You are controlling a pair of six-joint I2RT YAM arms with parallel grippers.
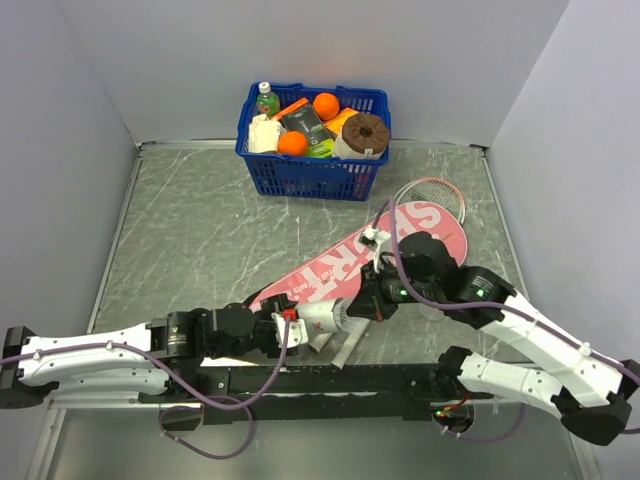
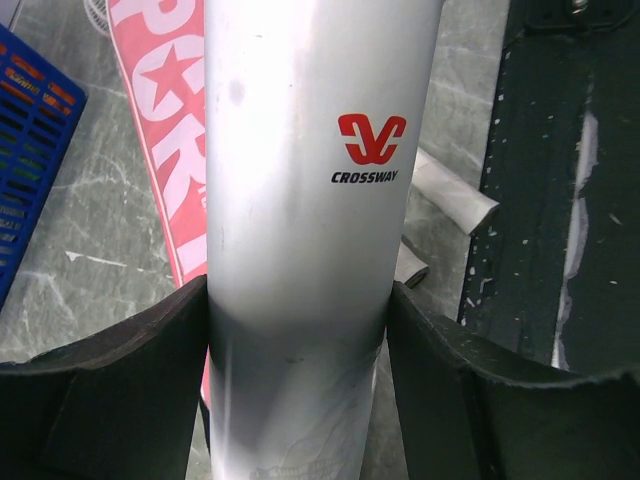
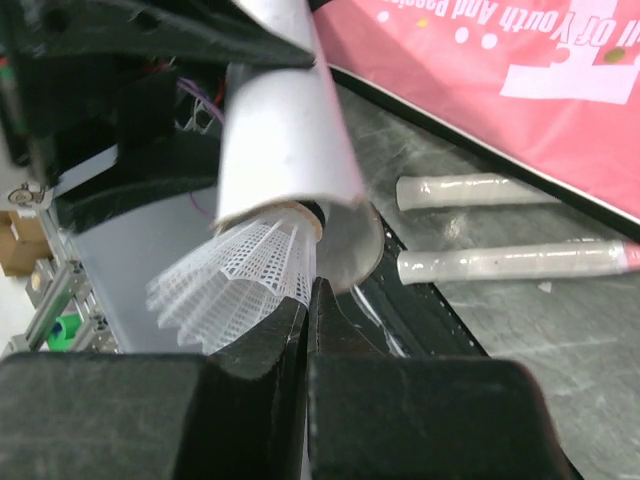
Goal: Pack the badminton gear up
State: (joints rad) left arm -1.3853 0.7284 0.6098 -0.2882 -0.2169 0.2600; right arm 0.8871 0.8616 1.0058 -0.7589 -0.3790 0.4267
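Observation:
The shuttlecock's head (image 3: 306,214) is going first into the white tube's opening, so the robot's right gripper should go on pushing until the shuttlecock's skirt is inside before it lets go.
My left gripper (image 1: 290,326) is shut on the long white tube (image 1: 322,318), which fills the left wrist view (image 2: 310,200) between both jaws. My right gripper (image 1: 372,300) is shut, its tips (image 3: 308,290) pinching the skirt edge of a white shuttlecock (image 3: 235,280). The shuttlecock's head sits in the open mouth of the tube (image 3: 285,140). The pink "SPORT" cover (image 1: 400,245) lies diagonally on the table, with a racket head (image 1: 432,195) showing at its far end. Two white racket handles (image 3: 480,190) lie beside the cover (image 3: 520,80).
A blue basket of groceries (image 1: 310,175) stands at the back centre, just beyond the cover, and its corner shows in the left wrist view (image 2: 25,130). The black arm mount rail (image 1: 330,380) runs along the near edge. Grey walls close the sides.

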